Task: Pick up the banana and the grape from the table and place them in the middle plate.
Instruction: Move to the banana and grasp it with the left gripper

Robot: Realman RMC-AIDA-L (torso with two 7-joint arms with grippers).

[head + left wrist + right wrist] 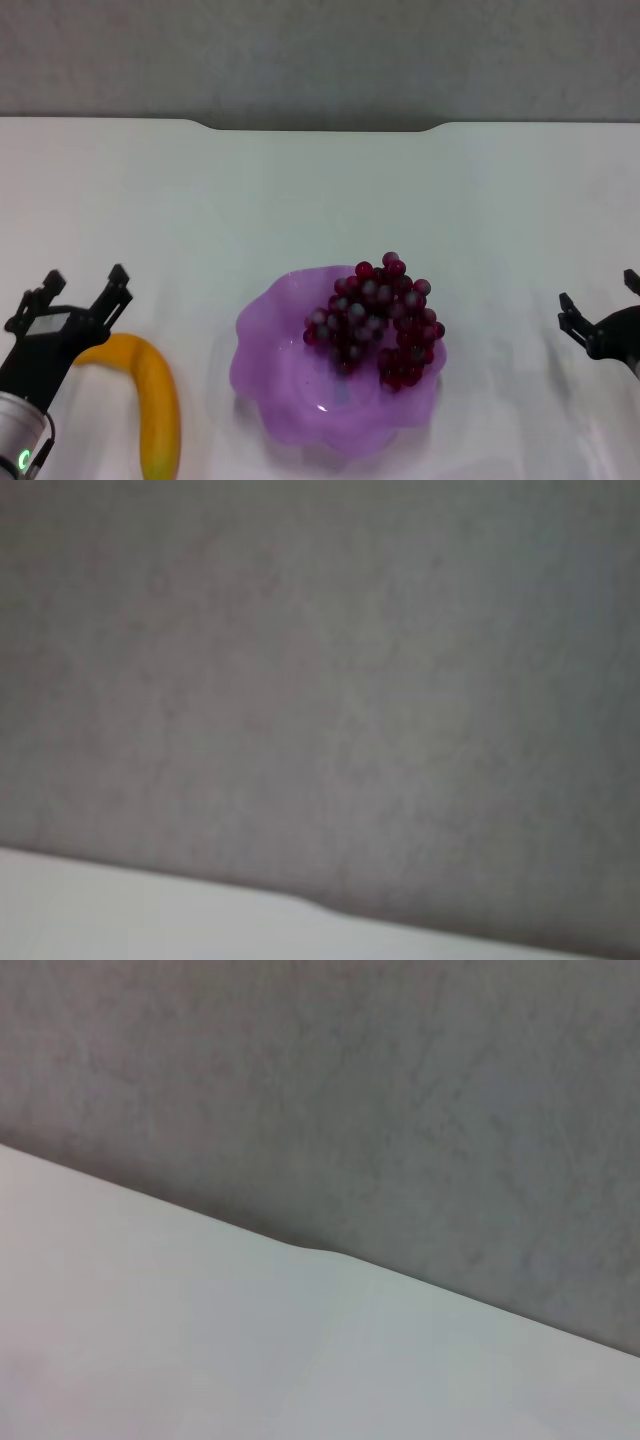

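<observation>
My left gripper is reaching past the banana's far end (pixel 100 352) and pointing at the wall, so next I pull it back and tip it down over the banana's middle (pixel 158 402).
In the head view the purple scalloped plate (pixel 275 375) sits at the table's front centre. The bunch of dark red grapes (pixel 378 320) lies in it, toward its far right side. The yellow banana (pixel 152 400) lies on the white table (pixel 320 200) at the front left, curving toward the near edge. My left gripper (pixel 82 287) is open just above the banana's far end, not holding it. My right gripper (pixel 598 305) is open and empty at the right edge, apart from the plate. Both wrist views show only table edge and grey wall.
The table's notched far edge (pixel 320 128) meets a grey wall (pixel 320 50). The same edge shows in the right wrist view (pixel 320 1250) and the left wrist view (pixel 320 908).
</observation>
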